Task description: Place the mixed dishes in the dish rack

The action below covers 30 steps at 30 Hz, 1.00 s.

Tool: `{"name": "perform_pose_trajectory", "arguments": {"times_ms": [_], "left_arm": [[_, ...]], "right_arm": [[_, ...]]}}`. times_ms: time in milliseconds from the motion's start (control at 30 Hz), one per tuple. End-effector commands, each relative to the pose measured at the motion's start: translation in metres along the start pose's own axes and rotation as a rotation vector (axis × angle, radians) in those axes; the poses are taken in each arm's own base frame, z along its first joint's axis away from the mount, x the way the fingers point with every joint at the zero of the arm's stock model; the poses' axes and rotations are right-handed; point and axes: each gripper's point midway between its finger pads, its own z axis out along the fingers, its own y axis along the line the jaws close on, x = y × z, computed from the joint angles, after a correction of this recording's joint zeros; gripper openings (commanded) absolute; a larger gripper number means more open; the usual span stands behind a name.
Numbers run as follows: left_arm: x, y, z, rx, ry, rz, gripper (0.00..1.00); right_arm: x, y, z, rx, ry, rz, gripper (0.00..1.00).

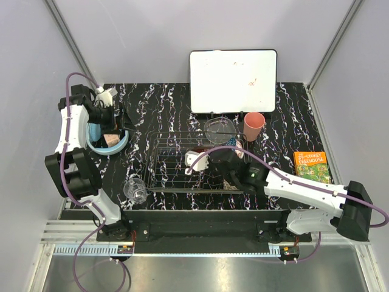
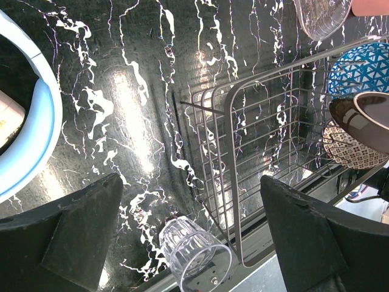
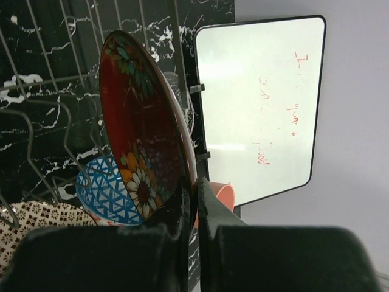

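The red lacquer bowl (image 3: 141, 121) is on edge over free wires (image 3: 73, 100) beside the blue patterned bowl, so the robot's right gripper should keep lowering it until the rack holds it.
My right gripper (image 3: 197, 191) is shut on the rim of the red lacquer bowl (image 3: 143, 121) and holds it on edge over the right end of the chrome dish rack (image 1: 176, 161). The blue patterned bowl (image 3: 106, 194) and the beige lattice bowl (image 3: 33, 216) sit in the rack beside it. My left gripper (image 2: 191, 182) is open and empty, high over the far left of the table near a light-blue dish (image 1: 108, 143). The small clear glass (image 1: 135, 189) lies left of the rack's near corner. The clear glass bowl (image 1: 219, 129) and pink cup (image 1: 254, 125) stand behind the rack.
A white board (image 1: 234, 81) leans at the back behind the rack. An orange book (image 1: 311, 166) lies at the right. The light-blue dish holds small items. The table's near edge runs just past the small glass (image 2: 194, 255).
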Motion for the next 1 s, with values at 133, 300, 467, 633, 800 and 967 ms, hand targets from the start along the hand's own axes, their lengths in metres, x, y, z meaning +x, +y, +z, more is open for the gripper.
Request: {"name": "perform_pose_trajectory", "arguments": {"times_ms": [133,300,467,633,800,967], "left_arm": [[-0.007,-0.002,-0.001,0.022,-0.032,0.011,0.99],[-0.009,-0.004,-0.002,0.026,-0.038,0.014,0.99],[-0.010,-0.003,-0.002,0.022,-0.039,0.016,0.99],[-0.010,-0.005,-0.001,0.034,-0.038,0.009,0.99],[-0.009,-0.004,-0.002,0.029,-0.039,0.017,0.99],[-0.008,-0.002,-0.002,0.021,-0.037,0.023,0.99]], "right_arm": [[0.001,-0.015,-0.009,0.074,-0.002,-0.059,0.00],[0.000,-0.003,-0.005,0.039,-0.012,-0.034,0.00],[-0.002,0.015,0.006,-0.011,-0.011,0.007,0.00],[0.000,0.040,0.021,-0.071,0.011,0.041,0.00],[0.002,0.051,0.025,-0.088,0.021,0.071,0.00],[0.003,0.051,0.023,-0.074,0.021,0.117,0.03]]}}
